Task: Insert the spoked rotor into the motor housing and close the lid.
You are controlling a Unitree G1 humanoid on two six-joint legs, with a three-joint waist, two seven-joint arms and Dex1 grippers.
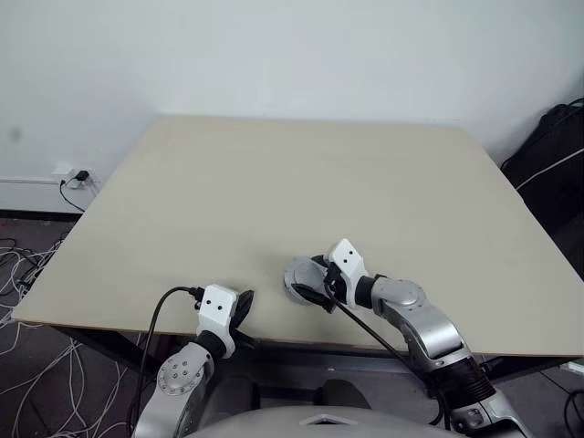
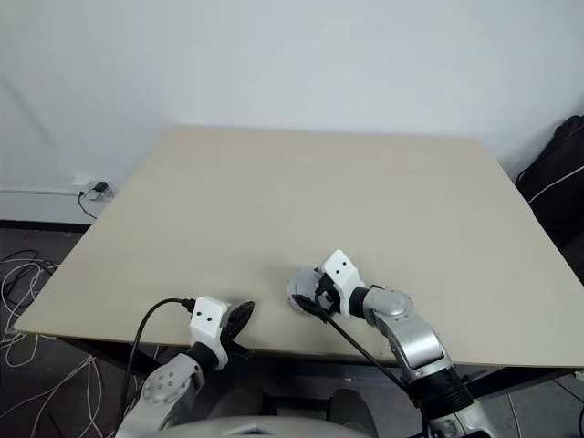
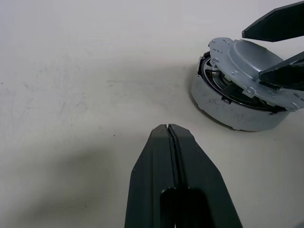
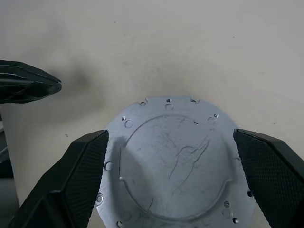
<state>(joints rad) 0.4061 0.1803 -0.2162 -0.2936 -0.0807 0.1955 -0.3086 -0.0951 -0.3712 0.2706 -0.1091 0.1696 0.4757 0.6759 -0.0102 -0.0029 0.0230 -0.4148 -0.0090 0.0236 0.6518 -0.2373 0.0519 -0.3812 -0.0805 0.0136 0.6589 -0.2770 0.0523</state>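
Observation:
The motor housing will stay on the table if I lift now, because the lid is askew and its rim is out of line with the round edge below.
The motor housing, a low grey round cup, stands on the beige table near its front edge. The lid, a plain grey disc with small holes round its rim, lies on top of the housing, slightly askew, with a dark gap showing under one side. The spoked rotor is partly hidden under the lid. My right gripper is open, one black finger on each side of the lid and clear of it. My left gripper is shut and empty, low over the table a short way left of the housing.
The table's front edge runs just in front of both grippers. Loose cables lie on the floor to the left, below a wall socket. A black bag stands past the table's right edge.

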